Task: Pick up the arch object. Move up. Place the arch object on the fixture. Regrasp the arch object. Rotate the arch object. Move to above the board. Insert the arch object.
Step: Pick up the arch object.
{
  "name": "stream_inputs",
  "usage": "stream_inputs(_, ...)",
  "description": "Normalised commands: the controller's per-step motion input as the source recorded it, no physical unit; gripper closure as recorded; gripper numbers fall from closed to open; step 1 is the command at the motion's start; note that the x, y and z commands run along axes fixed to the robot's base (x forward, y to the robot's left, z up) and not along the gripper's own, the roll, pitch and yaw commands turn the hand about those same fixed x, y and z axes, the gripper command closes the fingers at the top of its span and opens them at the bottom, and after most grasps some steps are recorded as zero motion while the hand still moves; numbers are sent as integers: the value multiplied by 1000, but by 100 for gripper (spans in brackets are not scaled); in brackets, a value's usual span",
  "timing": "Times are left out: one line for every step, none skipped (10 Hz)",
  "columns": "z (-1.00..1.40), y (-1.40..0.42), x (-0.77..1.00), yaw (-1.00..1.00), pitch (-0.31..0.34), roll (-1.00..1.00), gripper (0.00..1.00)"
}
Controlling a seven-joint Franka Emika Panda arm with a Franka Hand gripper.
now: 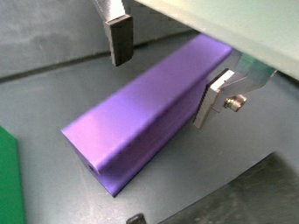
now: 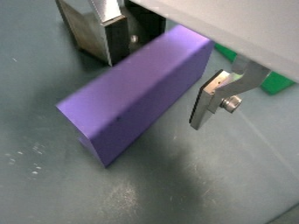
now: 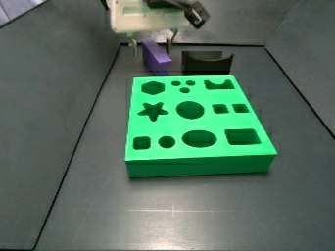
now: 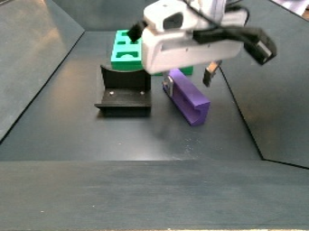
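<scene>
My gripper will leave the arch object (image 3: 157, 57) propped up at a slant when it places it there, because the black fixture's top (image 3: 207, 63) dips between raised sides.
The purple arch object (image 1: 146, 114) (image 2: 135, 96) lies flat on the dark floor. In a side view it (image 4: 187, 97) rests just beside the black fixture (image 4: 125, 90); in the other, the arch object (image 3: 159, 56) sits behind the green board (image 3: 141, 162). My gripper (image 1: 167, 74) (image 2: 163, 74) is open and straddles the block's far end. One finger (image 1: 118, 44) stands clear of one long side and the other finger (image 2: 208, 101) stands off the opposite side. Neither pad touches it. In both side views the gripper (image 3: 151, 37) (image 4: 190, 72) hangs low over the block.
The fixture (image 3: 207, 61) stands behind the board's far edge, next to the block. The board (image 4: 123, 56) lies beyond the fixture in that view. A green corner of the board (image 1: 10, 175) (image 2: 277, 81) shows in both wrist views. Sloped dark walls enclose the floor.
</scene>
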Motion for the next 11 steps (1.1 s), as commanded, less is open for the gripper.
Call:
stream_inputs(-569,-34,0,0,1,223,0)
stream_inputs(-509,0,0,0,3,131,0)
stream_inputs(0,0,0,0,0,0,100)
stream_inputs(-29,0,0,0,-50,0,100)
stream_inputs(0,0,0,0,0,0,100)
stream_inputs(0,0,0,0,0,0,100)
stream_inputs(0,0,0,0,0,0,100)
stream_inputs(0,0,0,0,0,0,100)
stream_inputs(0,0,0,0,0,0,100)
stream_inputs(0,0,0,0,0,0,100)
stream_inputs(0,0,0,0,0,0,100)
